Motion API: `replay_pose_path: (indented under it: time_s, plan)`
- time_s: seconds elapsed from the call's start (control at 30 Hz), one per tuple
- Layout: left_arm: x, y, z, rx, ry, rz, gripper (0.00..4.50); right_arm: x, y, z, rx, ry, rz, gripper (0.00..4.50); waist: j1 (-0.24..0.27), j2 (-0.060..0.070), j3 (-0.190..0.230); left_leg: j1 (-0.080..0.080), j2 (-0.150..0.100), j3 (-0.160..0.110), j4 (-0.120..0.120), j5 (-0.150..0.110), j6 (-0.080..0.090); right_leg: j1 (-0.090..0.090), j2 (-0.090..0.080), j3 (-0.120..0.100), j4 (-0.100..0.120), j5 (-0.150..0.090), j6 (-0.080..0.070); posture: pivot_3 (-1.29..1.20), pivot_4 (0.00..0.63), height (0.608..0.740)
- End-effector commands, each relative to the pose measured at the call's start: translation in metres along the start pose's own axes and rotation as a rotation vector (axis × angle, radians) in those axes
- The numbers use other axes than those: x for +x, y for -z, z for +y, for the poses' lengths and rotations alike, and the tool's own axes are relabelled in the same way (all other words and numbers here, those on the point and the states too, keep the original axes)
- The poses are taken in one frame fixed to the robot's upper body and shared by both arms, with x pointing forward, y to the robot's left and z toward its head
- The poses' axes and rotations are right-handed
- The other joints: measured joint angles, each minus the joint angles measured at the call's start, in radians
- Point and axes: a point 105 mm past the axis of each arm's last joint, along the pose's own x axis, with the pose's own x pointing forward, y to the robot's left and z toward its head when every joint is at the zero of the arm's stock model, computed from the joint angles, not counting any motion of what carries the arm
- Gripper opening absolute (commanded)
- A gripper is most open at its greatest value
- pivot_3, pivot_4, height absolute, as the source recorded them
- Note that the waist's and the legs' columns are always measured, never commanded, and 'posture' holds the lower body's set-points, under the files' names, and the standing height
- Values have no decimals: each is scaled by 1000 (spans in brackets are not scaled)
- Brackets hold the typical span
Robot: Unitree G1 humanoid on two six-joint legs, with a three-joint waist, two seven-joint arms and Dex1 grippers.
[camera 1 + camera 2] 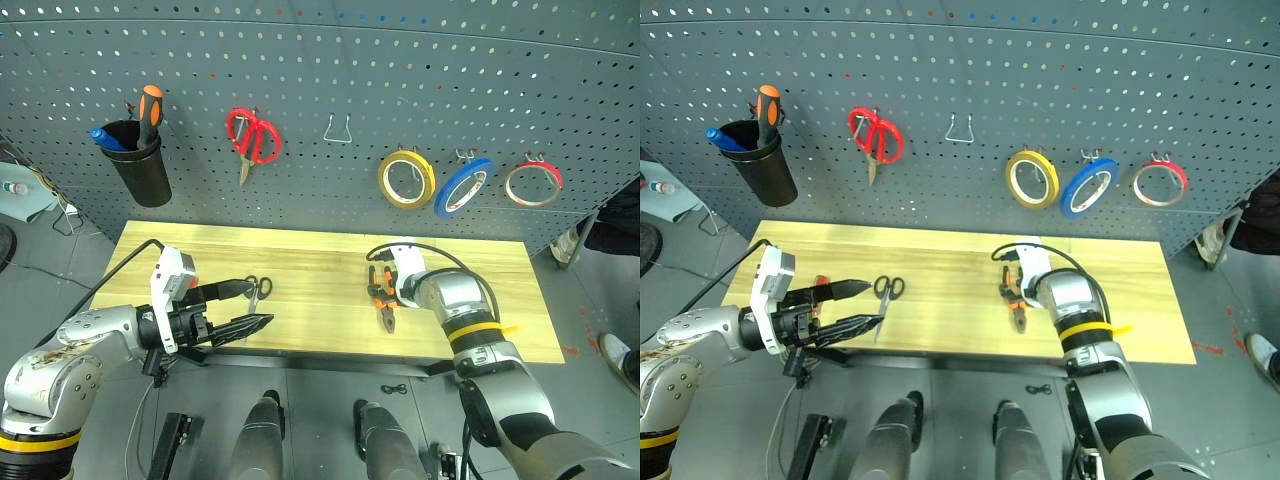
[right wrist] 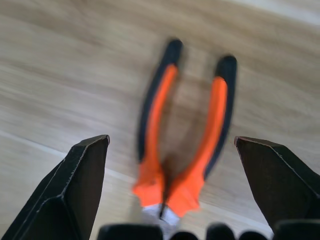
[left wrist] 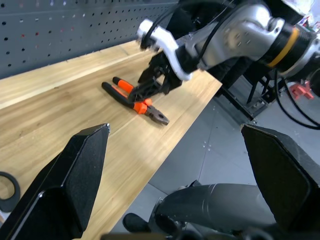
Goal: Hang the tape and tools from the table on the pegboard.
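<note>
My gripper will hang the pliers in the empty wire hook, and they will rest there jaws-down, because the pliers (image 1: 383,300)' orange handles (image 2: 166,187) spread wide from their narrow jaws.
The orange-and-black pliers (image 1: 384,304) lie on the pale wooden table (image 1: 300,258), right of centre. My right gripper (image 2: 170,139) hangs just over their handles, open, with the pliers (image 2: 185,130) between its spread fingers and not touched. Small black-handled scissors (image 1: 257,289) lie left of centre. My left gripper (image 1: 258,304) is open and empty beside them at the table's front edge. A bit of the red screwdriver handle (image 1: 821,284) peeks out behind that gripper. The red tape ring (image 1: 533,184) hangs at the right of the dark pegboard (image 1: 400,80).
On the pegboard hang a black cup (image 1: 140,165) holding an orange-handled screwdriver (image 1: 150,103), red-handled scissors (image 1: 252,137), an empty wire hook (image 1: 338,130), a yellow roll (image 1: 406,179) and a blue roll (image 1: 463,187). A person's shoe (image 1: 612,352) is on the floor at the right.
</note>
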Motion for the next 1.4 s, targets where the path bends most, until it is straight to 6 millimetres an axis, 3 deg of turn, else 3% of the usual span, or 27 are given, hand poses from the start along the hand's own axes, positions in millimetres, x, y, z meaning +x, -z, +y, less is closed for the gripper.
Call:
replay_pose_path:
  time_s: [0.03, 0.17, 0.43, 0.57, 0.63, 0.7, 0.77, 0.83, 0.97, 1.1, 1.3, 1.4]
  plan:
    - [-2, -8, -5, 32, 7, -9, 4500, 2, -9, 1, 15, 1, -22, 4483, -1, 0, 0, 0, 0, 0, 0, 0, 0, 0, 0, 0, 0, 0, 0, 194, 273, 740]
    - [-1, -9, -5, 34, 12, -7, 4500, 7, -7, 5, 38, -23, -6, 4483, -3, 0, 0, 0, 0, 0, 0, 0, 0, -1, 0, 0, 0, 0, 0, 197, 271, 740]
    - [0, -10, -4, 40, 17, -8, 4500, 9, -4, 7, 46, -41, 2, 2192, 0, 0, 0, 0, 0, 0, -1, 0, 0, 0, 0, 0, 0, -5, -7, 196, 264, 740]
    - [2, -10, -4, 42, 20, -12, 4500, 7, -2, 7, 41, -47, 2, 2050, 0, 0, 0, 0, 0, 0, -1, 0, 0, 0, 0, 0, 0, -5, -7, 195, 261, 740]
    - [2, -12, -4, 44, 20, -21, 4500, -2, -12, 11, -32, -83, -63, 2040, 0, 0, 0, 0, 0, 0, -1, 0, 0, 0, 0, 0, 0, -5, -7, 201, 259, 740]
    - [1, -14, -3, 41, 15, -32, 4500, -19, -26, 20, -128, -146, -153, 2035, 3, 1, 0, 0, 0, 0, -1, 0, 0, 0, 0, 0, 0, -5, -6, 201, 259, 740]
    - [-1, -15, -3, 35, 10, -39, 4500, -49, -39, 39, -213, -263, -262, 2035, 4, 1, 1, -1, 0, 0, -2, 0, 0, -1, 0, 0, 0, -6, -5, 206, 256, 740]
    - [-2, -14, -3, 28, 6, -43, 4500, -73, -38, 48, -297, -311, -304, 2035, 5, 2, 1, -3, 0, 0, -3, 0, 0, -3, 0, 0, 0, -5, -3, 203, 248, 740]
    - [-1, -13, -4, 19, 2, -54, 4500, -93, -33, 46, -353, -292, -335, 2035, 5, 1, 0, -1, 0, 0, -6, 0, 0, -3, 0, -1, 0, -4, -2, 197, 240, 740]
    - [-3, -30, 2, 19, -32, -139, 4500, -132, -81, 49, -403, -258, -632, 2035, 7, 1, 0, -1, 0, 0, -5, 0, 0, -3, -1, -1, 0, -8, -8, 187, 228, 740]
    - [0, -86, 6, -10, -37, -395, 4500, -214, -151, 70, -400, -303, -1151, 2035, 6, 1, 0, -2, 0, 0, -3, 0, 0, -3, 0, -1, 0, -2, 2, 181, 225, 740]
    - [-2, -107, 9, -34, -42, -501, 4500, -234, -176, 77, -398, -263, -1306, 2035, 4, 0, 0, -2, 0, -1, -2, 0, 0, -1, 0, -1, -1, -2, 2, 177, 224, 740]
